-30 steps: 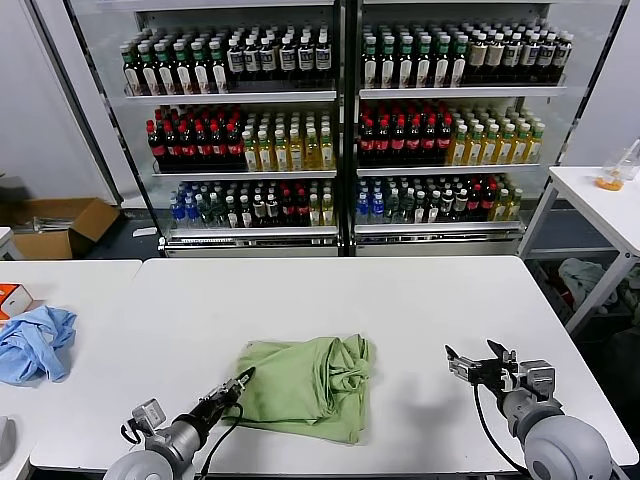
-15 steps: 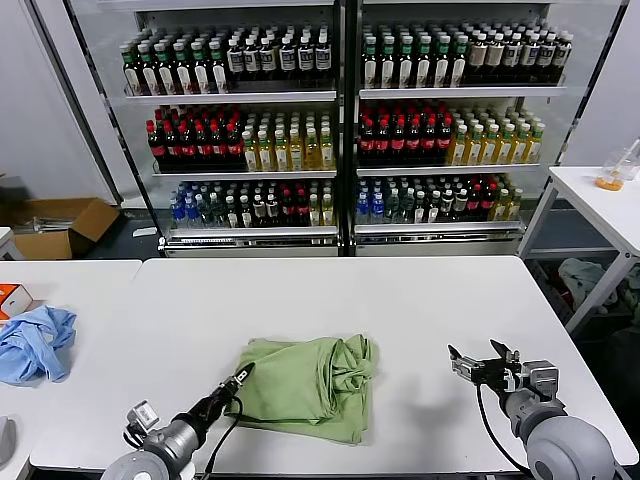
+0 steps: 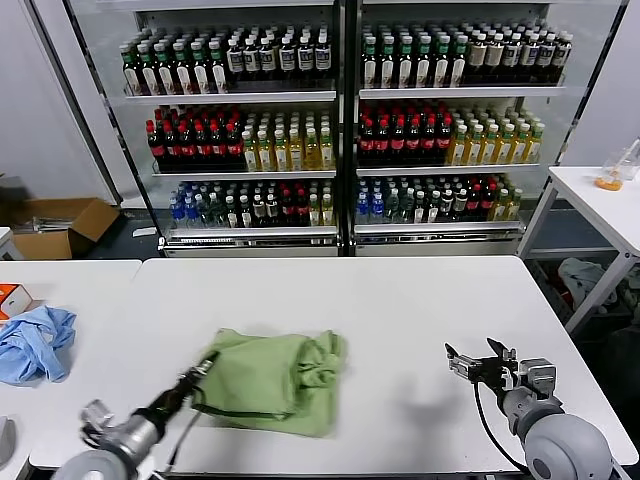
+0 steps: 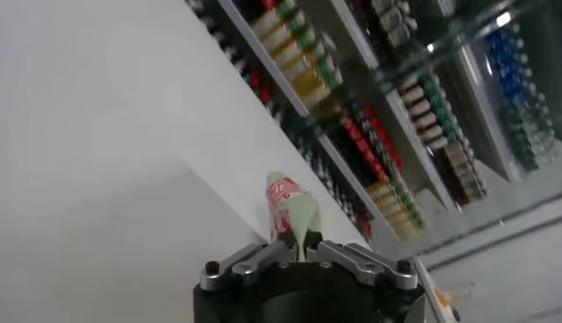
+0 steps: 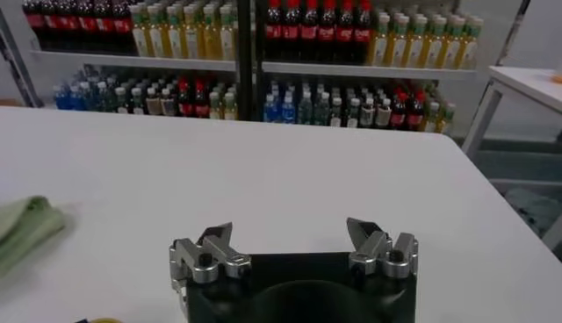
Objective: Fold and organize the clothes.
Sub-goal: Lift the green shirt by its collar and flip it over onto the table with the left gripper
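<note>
The polo shirt's printed end is in my left gripper and the polo shirt lies plain side up (image 3: 248, 374), so I should swing that end across beyond the polo shirt's bunched folds (image 3: 318, 366) with the print facing up.
The light green polo shirt (image 3: 275, 380) lies bunched and partly folded on the white table (image 3: 400, 300), near its front edge. My left gripper (image 3: 200, 368) is at the shirt's left edge and is shut on a fold of the fabric. In the left wrist view that pinched strip of green shirt (image 4: 299, 215), with a bit of red-and-white print, rises from between the left gripper's (image 4: 301, 250) closed jaws. My right gripper (image 3: 478, 362) hovers open over bare table well to the right of the shirt. The right wrist view shows the right gripper (image 5: 290, 237) holding nothing and the shirt's (image 5: 22, 228) edge far off.
A light blue cloth (image 3: 35, 342) and an orange box (image 3: 12, 298) lie on the neighbouring table at the left. Glass-fronted drink coolers (image 3: 340, 130) stand behind the table. Another white table (image 3: 610, 200) stands at the right, and a cardboard box (image 3: 60, 225) sits on the floor at the back left.
The left gripper has shut on the shirt's left edge and pulled left, dragging the whole shirt leftward across the table. The right gripper has stayed in place, open.
</note>
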Controlling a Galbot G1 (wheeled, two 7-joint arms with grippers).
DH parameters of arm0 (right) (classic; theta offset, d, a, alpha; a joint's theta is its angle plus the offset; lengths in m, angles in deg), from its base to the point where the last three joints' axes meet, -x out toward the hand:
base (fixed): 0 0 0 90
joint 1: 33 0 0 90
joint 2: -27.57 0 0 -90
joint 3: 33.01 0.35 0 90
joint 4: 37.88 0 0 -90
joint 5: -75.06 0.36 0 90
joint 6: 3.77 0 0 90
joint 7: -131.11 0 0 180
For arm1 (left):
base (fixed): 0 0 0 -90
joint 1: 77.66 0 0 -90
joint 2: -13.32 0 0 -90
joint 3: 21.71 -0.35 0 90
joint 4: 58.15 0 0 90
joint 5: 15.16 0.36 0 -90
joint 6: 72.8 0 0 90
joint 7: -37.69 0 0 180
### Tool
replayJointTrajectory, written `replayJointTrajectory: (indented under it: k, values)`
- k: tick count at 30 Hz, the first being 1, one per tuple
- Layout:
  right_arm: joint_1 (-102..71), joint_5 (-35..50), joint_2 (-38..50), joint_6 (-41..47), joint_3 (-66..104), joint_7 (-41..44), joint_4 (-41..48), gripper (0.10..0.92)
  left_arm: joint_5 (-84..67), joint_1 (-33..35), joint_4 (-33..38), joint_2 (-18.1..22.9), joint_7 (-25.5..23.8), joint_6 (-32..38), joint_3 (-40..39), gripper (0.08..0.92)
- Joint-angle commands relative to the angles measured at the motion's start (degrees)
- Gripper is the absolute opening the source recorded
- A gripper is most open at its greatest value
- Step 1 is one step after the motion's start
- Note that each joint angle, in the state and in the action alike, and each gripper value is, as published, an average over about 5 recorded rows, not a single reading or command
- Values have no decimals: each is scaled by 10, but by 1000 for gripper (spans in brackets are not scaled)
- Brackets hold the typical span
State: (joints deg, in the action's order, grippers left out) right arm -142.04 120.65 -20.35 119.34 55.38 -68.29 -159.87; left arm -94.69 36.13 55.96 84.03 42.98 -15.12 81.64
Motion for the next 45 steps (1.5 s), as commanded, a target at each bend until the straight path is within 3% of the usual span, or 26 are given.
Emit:
replayJointTrajectory:
  k: [1,5,8,13,17,24,37,45]
  values:
    - [10,0,-6,0,-10,1,3,823,-90,0,9,-128,9,-8,246,106]
    - [11,-2,-10,0,-15,0,2,823,-100,-10,37,-162,15,-8,279,106]
    - [9,-5,-12,0,-17,0,0,823,-89,-15,76,-157,21,-6,238,106]
    - [5,-14,-16,0,-18,0,-1,823,31,-24,111,-99,21,10,55,106]
    - [1,-23,-21,-1,-20,2,1,823,146,-56,95,-35,23,26,-106,106]
    - [1,-35,-26,-3,-22,6,6,823,348,-111,41,41,27,47,-287,106]
    - [10,-36,-26,-8,-20,12,17,823,538,-184,-72,109,37,51,-457,106]
    - [19,-35,-26,-10,-21,19,22,823,551,-236,-133,153,36,72,-473,106]
